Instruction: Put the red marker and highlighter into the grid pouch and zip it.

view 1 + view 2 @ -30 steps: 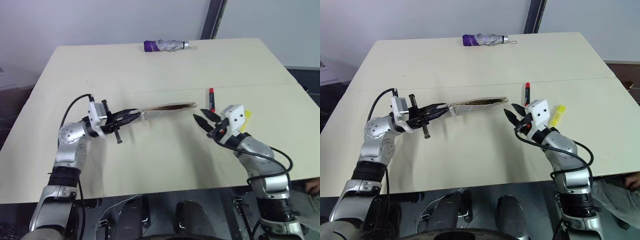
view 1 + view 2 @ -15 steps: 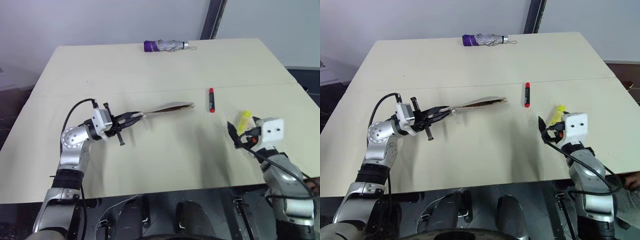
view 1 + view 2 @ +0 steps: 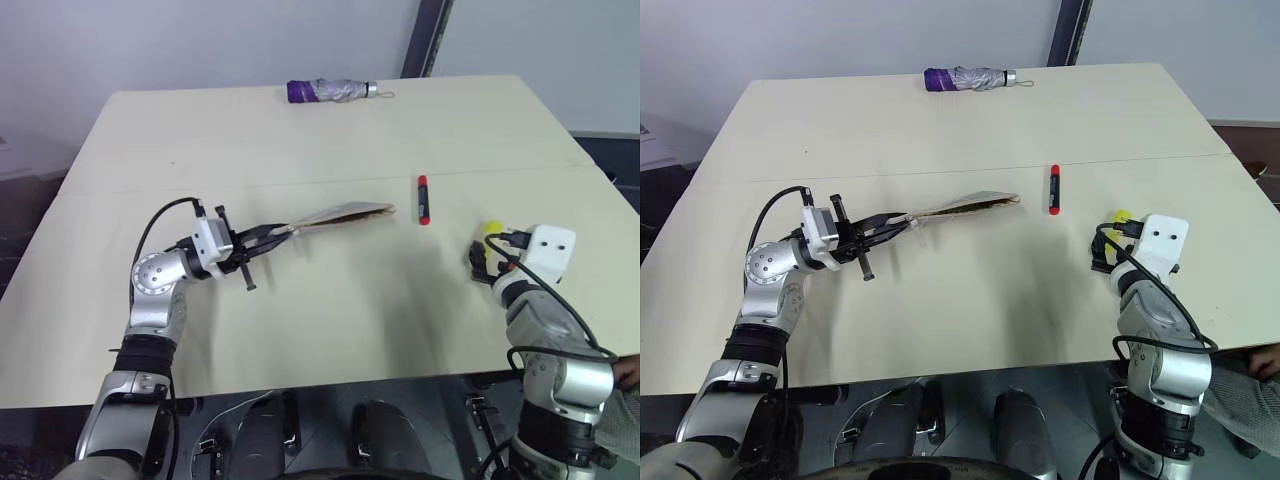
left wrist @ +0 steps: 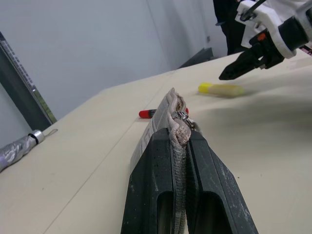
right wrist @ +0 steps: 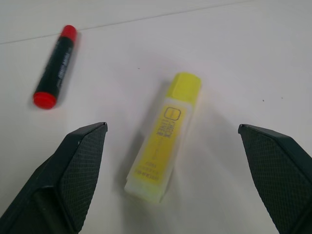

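Note:
The grid pouch gapes along its lower edge, so I expect the red marker to slide all the way inside when I push it in.
My left gripper is shut on one end of the grid pouch, holding it edge-up just above the table; in the left wrist view the fingers pinch its fabric edge. The red marker lies on the table just right of the pouch's far end. The yellow highlighter lies further right, directly in front of my right gripper, which is open wide with one finger on each side of it, not touching. From the head, the highlighter peeks out beyond that gripper.
A folded purple-and-silver umbrella lies at the far edge of the cream table. A dark post rises behind the table's far edge, a bit right of its middle.
My right gripper swung right, away from the pouch's end, over to the highlighter, and opened wider. The left gripper kept hold of the pouch, hardly moving.

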{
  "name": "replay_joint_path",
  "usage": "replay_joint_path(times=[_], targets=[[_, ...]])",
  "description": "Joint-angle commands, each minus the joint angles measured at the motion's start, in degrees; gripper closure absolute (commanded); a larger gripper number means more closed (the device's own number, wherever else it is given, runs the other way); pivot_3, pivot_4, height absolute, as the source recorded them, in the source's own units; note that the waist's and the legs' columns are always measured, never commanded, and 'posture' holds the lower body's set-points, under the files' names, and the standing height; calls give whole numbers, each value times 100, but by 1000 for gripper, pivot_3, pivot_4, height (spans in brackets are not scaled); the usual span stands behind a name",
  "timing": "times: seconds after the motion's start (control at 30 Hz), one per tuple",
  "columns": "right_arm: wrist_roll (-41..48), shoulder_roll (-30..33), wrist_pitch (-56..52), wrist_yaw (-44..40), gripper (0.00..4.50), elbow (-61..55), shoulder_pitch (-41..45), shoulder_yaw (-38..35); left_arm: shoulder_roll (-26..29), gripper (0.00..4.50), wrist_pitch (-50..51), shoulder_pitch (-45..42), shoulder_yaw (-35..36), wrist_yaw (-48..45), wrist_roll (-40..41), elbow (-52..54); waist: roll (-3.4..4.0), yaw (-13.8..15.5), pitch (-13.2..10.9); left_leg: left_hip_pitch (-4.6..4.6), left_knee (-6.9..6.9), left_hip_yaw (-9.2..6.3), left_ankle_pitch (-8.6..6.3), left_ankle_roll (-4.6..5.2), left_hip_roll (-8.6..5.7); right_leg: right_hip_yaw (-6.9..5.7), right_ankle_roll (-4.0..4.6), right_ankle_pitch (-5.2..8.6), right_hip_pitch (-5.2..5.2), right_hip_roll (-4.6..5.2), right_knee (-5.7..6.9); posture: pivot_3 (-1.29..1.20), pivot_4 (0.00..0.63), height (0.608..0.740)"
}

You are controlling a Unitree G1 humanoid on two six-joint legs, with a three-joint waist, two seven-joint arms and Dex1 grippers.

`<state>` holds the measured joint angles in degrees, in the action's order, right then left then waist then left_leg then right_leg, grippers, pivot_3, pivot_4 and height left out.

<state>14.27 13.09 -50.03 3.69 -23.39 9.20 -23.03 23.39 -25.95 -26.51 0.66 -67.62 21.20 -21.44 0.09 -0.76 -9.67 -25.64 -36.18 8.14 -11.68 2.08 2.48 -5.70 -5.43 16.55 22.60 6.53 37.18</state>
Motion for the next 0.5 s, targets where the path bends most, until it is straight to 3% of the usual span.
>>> replay_joint_path(times=[0.03, 0.5], targets=[[-73, 148, -64, 66, 31, 72, 182, -96, 11, 4500, -101, -46, 3, 26, -32, 148, 0, -8, 0, -3, 0, 0, 0, 0, 0, 0, 0, 0, 4, -1, 1, 0, 150, 740], [-308, -85, 79, 206, 31, 783, 437, 331, 1, 4500, -60, 138, -44, 114, -103, 448, 0, -9, 0, -4, -2, 0, 1, 1, 0, -1, -2, -1, 4, -8, 2, 0, 150, 740]])
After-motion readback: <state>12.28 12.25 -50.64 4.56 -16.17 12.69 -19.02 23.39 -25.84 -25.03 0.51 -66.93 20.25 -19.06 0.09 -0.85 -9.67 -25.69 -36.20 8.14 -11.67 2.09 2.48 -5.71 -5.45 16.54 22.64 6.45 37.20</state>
